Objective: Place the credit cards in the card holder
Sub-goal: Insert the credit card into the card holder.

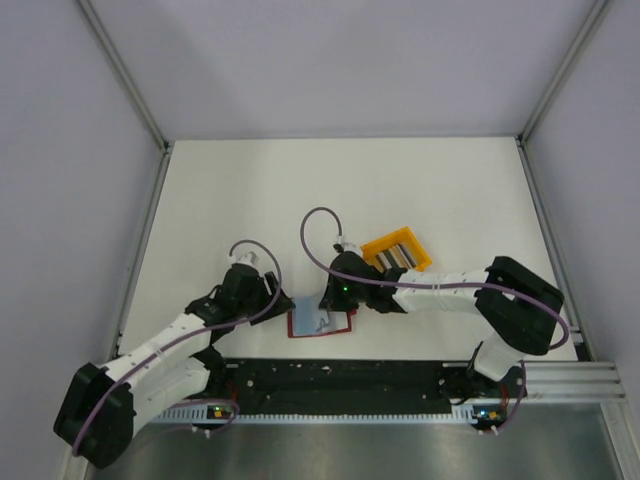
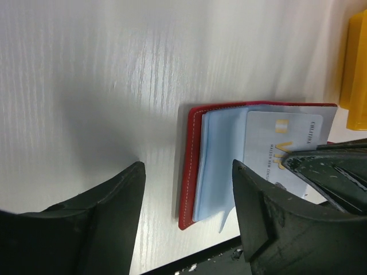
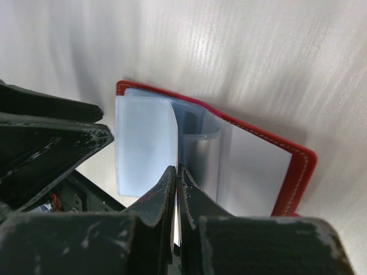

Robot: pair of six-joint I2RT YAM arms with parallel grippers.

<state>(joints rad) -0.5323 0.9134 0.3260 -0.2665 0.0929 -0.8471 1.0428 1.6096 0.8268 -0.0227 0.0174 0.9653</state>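
Note:
I should clamp the holder's edge (image 2: 189, 172) with my left gripper before my right gripper slides the card in, because the card holder (image 2: 220, 152) lies loose between my left gripper's open fingers.
The dark red card holder (image 1: 299, 327) lies open near the table's front edge, its pale blue plastic sleeves fanned out (image 2: 221, 166) (image 3: 143, 143). My right gripper (image 1: 328, 315) (image 3: 175, 168) is over the sleeves, shut on a thin light credit card (image 2: 278, 143) with gold lettering, seen edge-on between its jaws. The left gripper (image 1: 283, 303) (image 2: 187, 164) hovers open at the holder's left edge (image 2: 192, 166) with nothing between its fingers. More credit cards (image 1: 393, 256) lie in the yellow bin.
The yellow bin (image 1: 418, 262) (image 2: 355, 69) sits just behind and right of the holder, close to the right arm. The table's front edge and the black base rail (image 1: 330, 380) run right below the holder. Both grippers crowd the same small spot.

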